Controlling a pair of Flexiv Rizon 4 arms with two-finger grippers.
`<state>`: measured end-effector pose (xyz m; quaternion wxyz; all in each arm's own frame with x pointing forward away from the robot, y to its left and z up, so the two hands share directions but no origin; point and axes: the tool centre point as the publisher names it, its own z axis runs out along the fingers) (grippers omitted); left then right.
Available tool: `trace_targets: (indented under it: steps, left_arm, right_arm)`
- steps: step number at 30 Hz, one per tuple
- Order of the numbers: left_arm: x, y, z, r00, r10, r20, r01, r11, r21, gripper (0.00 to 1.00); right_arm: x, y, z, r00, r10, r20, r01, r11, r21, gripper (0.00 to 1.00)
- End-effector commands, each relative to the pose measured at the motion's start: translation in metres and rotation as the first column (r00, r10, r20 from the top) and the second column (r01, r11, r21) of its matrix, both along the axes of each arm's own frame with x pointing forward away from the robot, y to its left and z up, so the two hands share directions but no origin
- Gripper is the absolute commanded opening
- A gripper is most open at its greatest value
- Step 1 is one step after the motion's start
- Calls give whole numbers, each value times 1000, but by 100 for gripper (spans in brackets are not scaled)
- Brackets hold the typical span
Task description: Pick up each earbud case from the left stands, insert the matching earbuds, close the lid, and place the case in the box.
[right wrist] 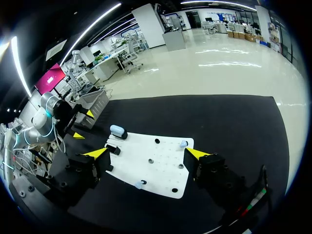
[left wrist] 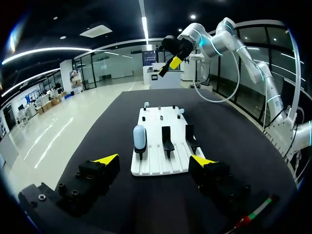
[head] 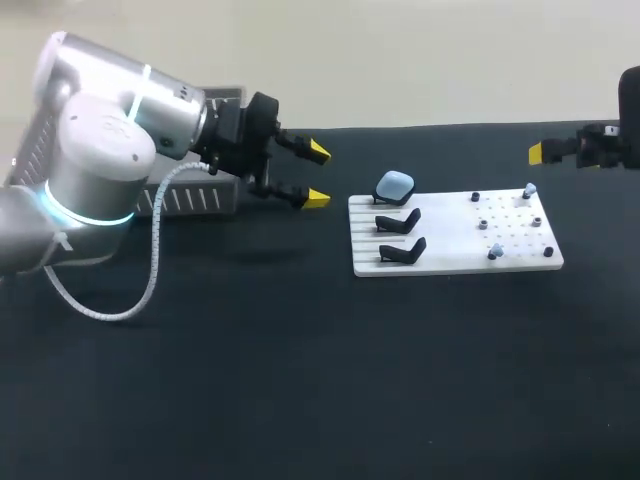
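The shut earbud case (head: 394,187) should have empty sockets inside when I open its lid, because matching pale blue earbuds (head: 529,190) are out on the pegs.
A pale blue earbud case (head: 394,185) sits shut on the rearmost of three black stands at the left end of a white board (head: 455,262). The other two stands (head: 399,221) hold nothing. Small pale blue earbuds (head: 529,189) rest on pegs at the board's right end. My left gripper (head: 318,175) hangs open a little left of the board, facing the case (left wrist: 140,138), with nothing between its fingers. My right gripper (head: 545,152) hovers behind the board's right end; in its own view it (right wrist: 146,153) is open and empty above the board (right wrist: 156,168), with an earbud (right wrist: 183,144) ahead of it.
A grey box (head: 190,197) stands on the black table behind my left arm, left of the board. Dark pegs (head: 548,252) dot the board's right half. The table in front of the board is bare black cloth.
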<state>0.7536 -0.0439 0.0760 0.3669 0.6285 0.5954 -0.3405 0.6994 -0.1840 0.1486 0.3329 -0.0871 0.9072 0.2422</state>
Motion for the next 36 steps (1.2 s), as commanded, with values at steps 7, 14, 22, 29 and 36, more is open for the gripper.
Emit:
trace_targets:
  steps: [7, 14, 22, 29, 36]
  left_arm:
    - [19, -24, -14, 996, -53, -72, 52, 999, -16, 100]
    - [22, -27, -19, 993, -51, -109, 45, 998, -52, 100]
    - [26, -34, -23, 988, -56, -143, 45, 996, -80, 100]
    - [31, -40, -25, 986, -67, -155, 56, 995, -79, 100]
    - [32, -43, -26, 980, -75, -184, 62, 995, -77, 98]
  right_arm:
    - [-1, 0, 1, 1000, -1, 0, 1, 1000, -2, 100]
    - [-1, 0, 1, 1000, -1, 0, 1, 1000, -2, 100]
    - [-1, 0, 1, 1000, -1, 0, 1, 1000, -2, 100]
    - [-1, 0, 1, 1000, -1, 0, 1, 1000, -2, 100]
    - [-1, 0, 1, 1000, -1, 0, 1, 1000, -2, 100]
